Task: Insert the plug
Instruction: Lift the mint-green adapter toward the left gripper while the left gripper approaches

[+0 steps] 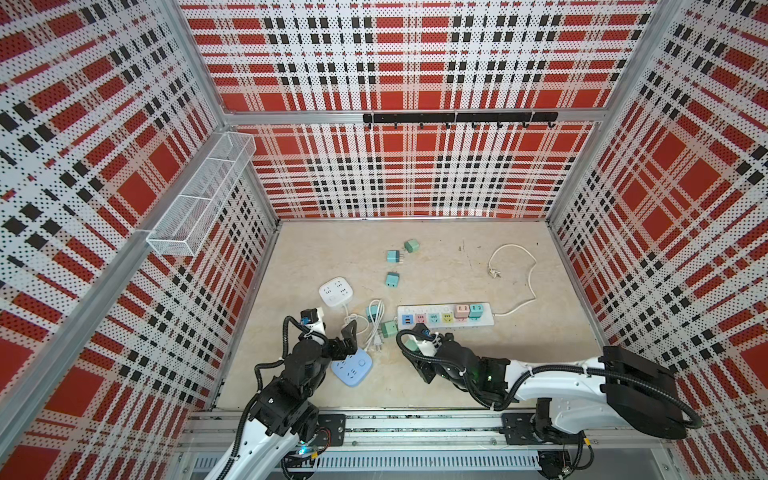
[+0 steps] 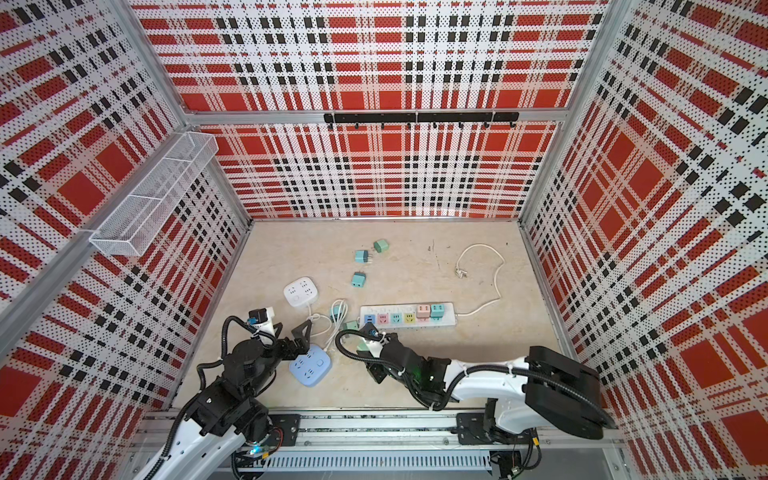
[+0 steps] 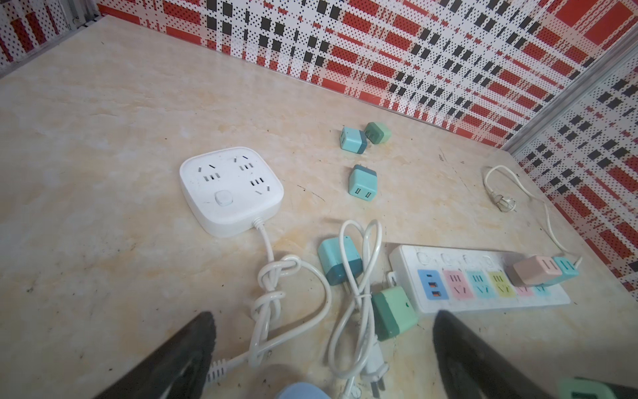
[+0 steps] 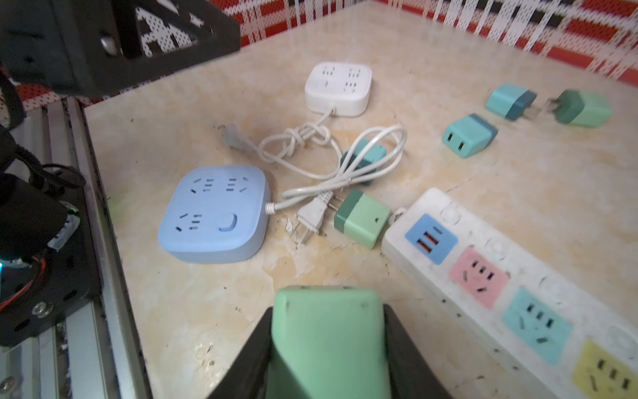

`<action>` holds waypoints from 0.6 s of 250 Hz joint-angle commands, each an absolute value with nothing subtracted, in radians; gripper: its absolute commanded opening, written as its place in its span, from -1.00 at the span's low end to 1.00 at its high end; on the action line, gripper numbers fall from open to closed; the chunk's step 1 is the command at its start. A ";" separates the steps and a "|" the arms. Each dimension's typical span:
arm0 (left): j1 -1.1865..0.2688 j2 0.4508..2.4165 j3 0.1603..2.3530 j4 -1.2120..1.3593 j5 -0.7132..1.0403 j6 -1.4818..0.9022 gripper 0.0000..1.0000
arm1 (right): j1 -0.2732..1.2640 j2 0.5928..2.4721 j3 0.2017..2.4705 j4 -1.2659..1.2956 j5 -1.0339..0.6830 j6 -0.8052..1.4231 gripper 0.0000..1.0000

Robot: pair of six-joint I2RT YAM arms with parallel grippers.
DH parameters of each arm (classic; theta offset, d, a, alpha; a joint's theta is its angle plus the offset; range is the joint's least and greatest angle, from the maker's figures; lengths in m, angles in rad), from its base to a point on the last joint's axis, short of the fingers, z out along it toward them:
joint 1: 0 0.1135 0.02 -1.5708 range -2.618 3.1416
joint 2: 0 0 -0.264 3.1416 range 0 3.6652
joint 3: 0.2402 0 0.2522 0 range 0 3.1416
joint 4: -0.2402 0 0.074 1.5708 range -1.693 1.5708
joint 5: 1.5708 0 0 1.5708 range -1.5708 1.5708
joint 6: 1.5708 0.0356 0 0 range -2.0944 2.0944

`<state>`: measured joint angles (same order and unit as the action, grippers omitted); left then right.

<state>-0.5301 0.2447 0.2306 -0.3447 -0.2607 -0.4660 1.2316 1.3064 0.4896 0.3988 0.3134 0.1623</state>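
My left gripper should take the plug by that end before inserting it, since the light green plug's port end [image 4: 329, 290] leads at my right gripper's fingers.
My right gripper [image 4: 327, 312] is shut on a light green plug [image 4: 326, 331], which fills the space between its black fingers. In both top views this plug [image 1: 411, 344] [image 2: 363, 345] hangs just in front of the near left end of the long white power strip [image 1: 444, 322] [image 4: 428, 203]. The strip has coloured sockets, and a pink plug [image 1: 462, 311] and a teal plug [image 1: 476, 309] sit in its right end. My left gripper [image 1: 344, 343] [image 3: 322, 316] stands open above the blue square socket block [image 1: 353, 368], holding nothing.
A white square socket block [image 1: 336, 291] lies at the left with its knotted cord. Between the arms lie a coiled white cord [image 3: 359, 297], a green plug [image 1: 389, 328] and a teal plug [image 1: 374, 311]. Three more plugs [image 1: 392, 256] lie farther back. The strip's cord [image 1: 528, 274] loops right.
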 commanded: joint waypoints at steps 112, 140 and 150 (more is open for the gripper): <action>-0.562 0.248 0.317 -0.175 0.174 -0.470 0.83 | 1.228 1.142 0.276 0.797 0.619 -0.082 -0.85; -0.658 0.324 0.360 -0.149 0.202 -0.456 0.72 | 1.227 1.135 0.247 0.841 0.622 -0.110 -0.86; -0.717 0.354 0.376 -0.146 0.173 -0.440 0.70 | 1.227 1.134 0.242 0.849 0.619 -0.118 -0.88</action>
<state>-0.6064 0.2874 0.3202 -0.2169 0.1047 -0.4561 1.2304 1.1515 0.2649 0.7315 0.5789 -0.0566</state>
